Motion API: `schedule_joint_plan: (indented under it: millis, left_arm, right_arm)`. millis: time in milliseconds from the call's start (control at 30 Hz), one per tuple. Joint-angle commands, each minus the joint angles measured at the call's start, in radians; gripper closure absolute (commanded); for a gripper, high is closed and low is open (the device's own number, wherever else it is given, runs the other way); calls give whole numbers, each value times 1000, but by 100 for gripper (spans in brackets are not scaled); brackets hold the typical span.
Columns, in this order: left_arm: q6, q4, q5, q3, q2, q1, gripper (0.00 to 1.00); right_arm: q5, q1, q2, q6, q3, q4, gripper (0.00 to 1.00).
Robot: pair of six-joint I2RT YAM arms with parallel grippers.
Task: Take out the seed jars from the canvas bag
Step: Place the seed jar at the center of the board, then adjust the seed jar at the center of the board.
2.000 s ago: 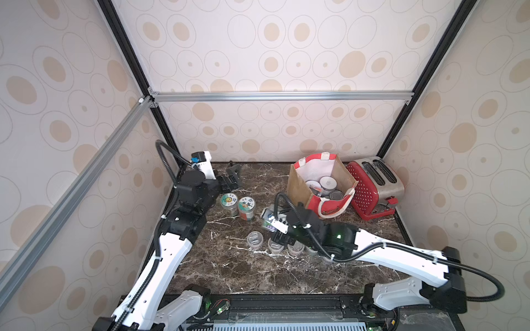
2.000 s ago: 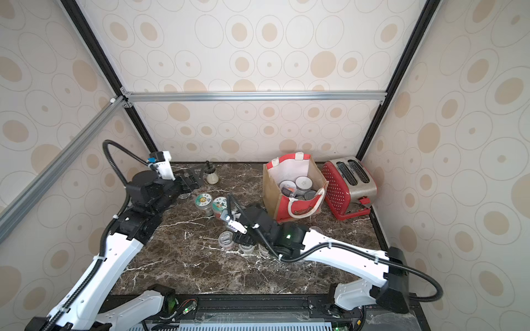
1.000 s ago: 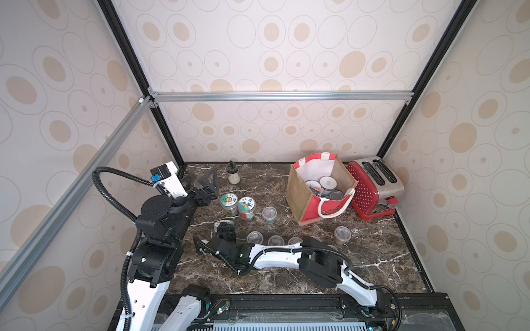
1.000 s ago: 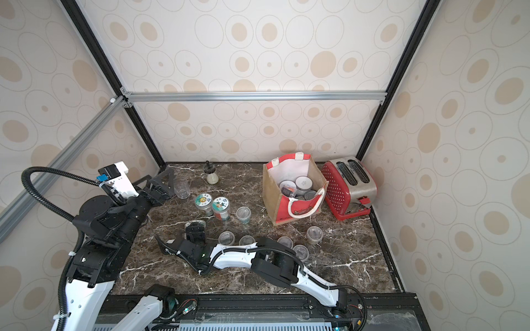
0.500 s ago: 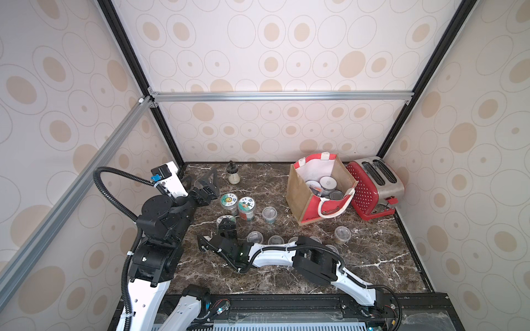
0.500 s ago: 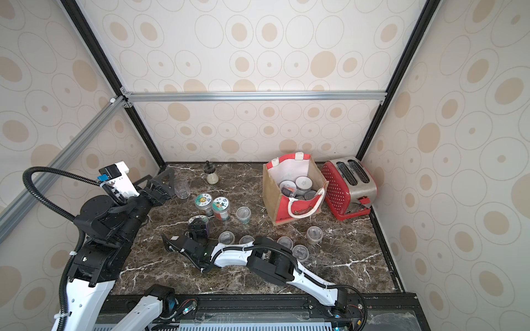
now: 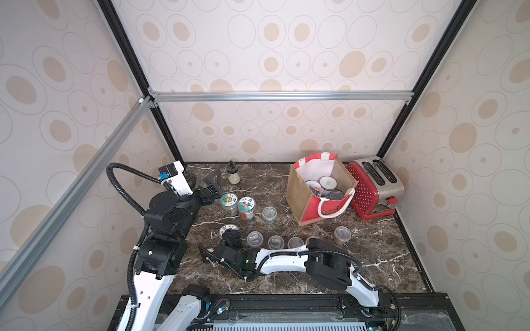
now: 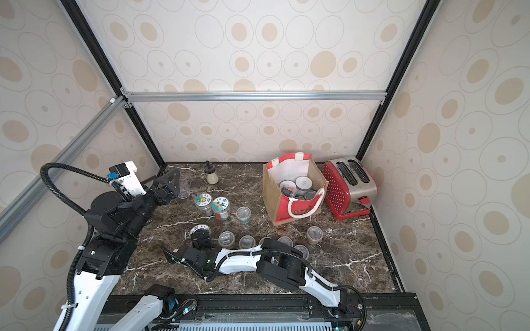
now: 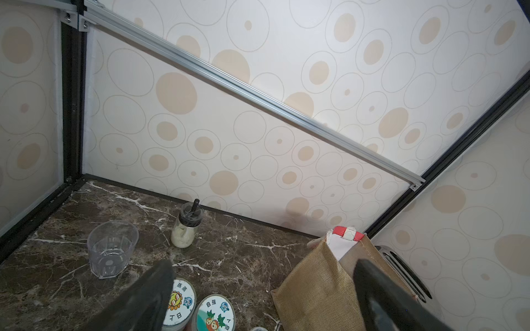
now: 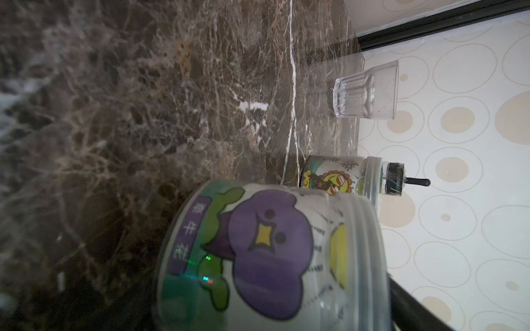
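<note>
The robot's right arm lies low across the clear jars [image 7: 276,241] to get to the purple-flower jar [image 7: 226,228], so the right gripper should move back and the left gripper should take that jar.
The canvas bag [image 7: 299,197] stands open at the back right with several seed jars [image 7: 327,182] inside. Two picture-lid jars [image 7: 229,199] and several short clear jars [image 7: 276,242] stand on the marble. My right gripper [image 7: 231,235] lies low at the front left, rolled on its side around a purple-flower jar [image 10: 269,252]. One finger [image 10: 413,309] is by its white lid [image 7: 226,228]; whether the fingers press on the jar does not show. My left gripper [image 9: 263,286] hangs open and empty above the picture-lid jars [image 9: 179,301], at the back left.
A glass shaker [image 7: 233,175] stands at the back wall. A clear tumbler [image 9: 111,249] stands in the back left corner. A red toaster [image 7: 375,186] sits right of the bag. A lone clear jar [image 7: 342,233] stands in front of the bag.
My right arm has swung from mid-table to the front left, bringing the purple-flower jar there. My left arm drew back and rose, then moved only a little in the last second.
</note>
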State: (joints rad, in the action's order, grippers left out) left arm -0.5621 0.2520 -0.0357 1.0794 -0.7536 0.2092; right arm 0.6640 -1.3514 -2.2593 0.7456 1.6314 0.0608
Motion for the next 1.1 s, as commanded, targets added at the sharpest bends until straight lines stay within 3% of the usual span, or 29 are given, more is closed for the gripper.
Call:
schedule_joint_plan:
  millis: [0,267,433,600,900,1067]
  left_arm:
    - [-13,-19,-7,2,-4,-4,2]
    - [-19,-3,-55,27,-87,-4,2]
    - [-51,-21,-82,10,-112,-4,2]
    - [-81,-46,-93,-30,-104,-4,2]
    - [-38,50,-38,-50,-109,-3,1]
    - [-38,191,-30,-96,-115,-2,2]
  right_arm:
    - [-90,-22,104,-108,-39,87,0]
    - [-390,-26,338,-393,-131,183,0]
    - [-417,-27,330,-456,-211,163,0]
    - [-484,9,238,-536,-155,240,2]
    - [-573,113,322,-790,-46,388,3]
    - [-665,219,435,-954,-95,427,3]
